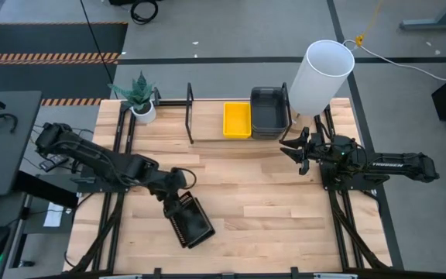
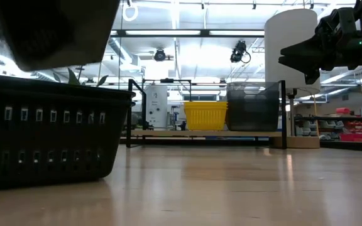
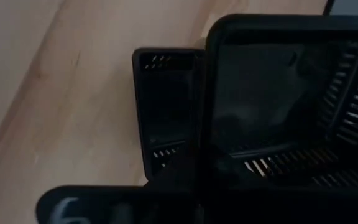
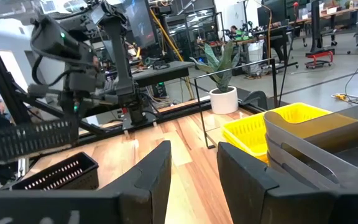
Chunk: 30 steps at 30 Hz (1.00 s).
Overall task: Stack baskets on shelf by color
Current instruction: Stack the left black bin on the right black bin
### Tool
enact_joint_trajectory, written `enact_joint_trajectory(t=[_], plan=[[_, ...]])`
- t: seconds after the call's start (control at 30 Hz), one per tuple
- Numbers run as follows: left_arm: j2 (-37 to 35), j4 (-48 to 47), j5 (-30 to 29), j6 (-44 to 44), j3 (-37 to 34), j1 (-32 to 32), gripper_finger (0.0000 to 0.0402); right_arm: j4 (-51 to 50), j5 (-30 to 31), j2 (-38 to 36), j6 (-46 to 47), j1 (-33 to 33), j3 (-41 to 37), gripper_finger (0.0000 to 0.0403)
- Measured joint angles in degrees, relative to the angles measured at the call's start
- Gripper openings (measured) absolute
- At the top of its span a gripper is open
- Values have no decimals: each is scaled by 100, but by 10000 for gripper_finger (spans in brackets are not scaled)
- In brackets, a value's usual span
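The held basket point(image 4: 32, 138) faces open side up above the empty second basket point(image 4: 61, 173), but is still tilted and off to one side. My left gripper should line it up and keep going down until the baskets nest.
A black perforated basket point(image 4: 30, 140) hangs under my left gripper point(image 1: 178, 195), near the table's near-left part. It fills the right part of the left wrist view point(image 3: 291, 93). A second black basket point(image 4: 61, 171) rests on its base on the table just below it point(image 2: 43, 132) point(image 3: 166, 118). On the shelf point(image 1: 207, 128) at the far edge, a yellow basket point(image 1: 237, 120) stands beside a stack of smoky grey baskets point(image 1: 269, 108). My right gripper point(image 1: 291, 149) is open in the air in front of the shelf's right end, its fingers apart point(image 4: 194, 168). My left gripper comes down on the black basket from above and holds it by its rim point(image 3: 207, 155). The fingers are lost in the dark at the edge of the wrist view, so the kind of hold does not show. The basket is lifted clear of the table, above the second basket.
A tall white cylinder point(image 1: 320, 77) stands at the shelf's right end, close behind my right arm. A potted plant point(image 1: 140, 99) sits at the table's far left. Bare planks point(image 1: 269, 201) spread between both arms and the shelf point(image 2: 200, 133).
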Motion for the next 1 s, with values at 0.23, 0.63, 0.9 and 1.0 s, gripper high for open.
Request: enact_joint_trajectory(t=[0.23,0.63,0.9,1.0], plan=[[516,27,397,21,0,87,8,0,2,2,1,-1,0,135],[990,61,431,71,0,115,9,0,0,0,0,0,0,135],[1204,55,429,71,0,115,9,0,3,2,0,0,0,135],[1277,37,391,93,0,115,9,0,-1,1,0,0,0,135]])
